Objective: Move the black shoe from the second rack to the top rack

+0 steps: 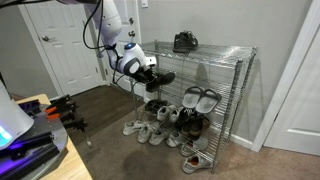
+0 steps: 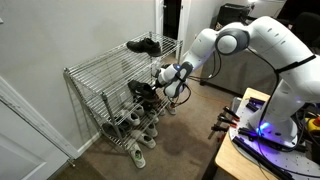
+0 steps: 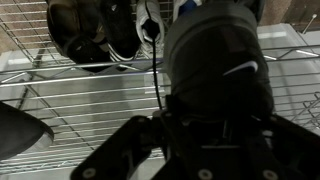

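Observation:
The black shoe in my gripper (image 1: 163,78) is under the wires of the top rack, so it should be backed out clear of the shelves before it is raised above the top rack (image 1: 165,46).
My gripper (image 1: 143,68) is shut on a black shoe (image 1: 160,78) and holds it in the air at the front left end of the wire rack (image 1: 232,52), at about second-shelf height. In an exterior view the gripper (image 2: 168,78) sits by the rack's right end with the shoe (image 2: 147,91) under it. In the wrist view the black shoe (image 3: 215,55), with a white swoosh, fills the space between my fingers (image 3: 213,125). Another black shoe (image 1: 185,41) sits on the top rack; it also shows in an exterior view (image 2: 143,44).
Lower shelves hold several shoes (image 1: 196,98). White sneakers (image 1: 150,131) lie on the floor in front of the rack. A desk with electronics (image 1: 35,130) stands nearby. A white door (image 1: 70,45) is behind the arm.

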Controlling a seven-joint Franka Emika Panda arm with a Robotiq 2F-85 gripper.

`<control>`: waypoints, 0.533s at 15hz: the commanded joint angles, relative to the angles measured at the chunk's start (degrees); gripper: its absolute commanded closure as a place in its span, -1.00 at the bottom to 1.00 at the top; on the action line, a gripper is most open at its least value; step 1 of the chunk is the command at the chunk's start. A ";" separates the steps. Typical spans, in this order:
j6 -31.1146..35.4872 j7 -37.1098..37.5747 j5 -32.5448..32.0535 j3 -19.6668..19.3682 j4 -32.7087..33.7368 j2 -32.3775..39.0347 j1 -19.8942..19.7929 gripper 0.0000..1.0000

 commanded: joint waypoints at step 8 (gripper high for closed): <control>-5.82 1.03 1.20 -3.25 -4.10 -8.30 5.50 0.97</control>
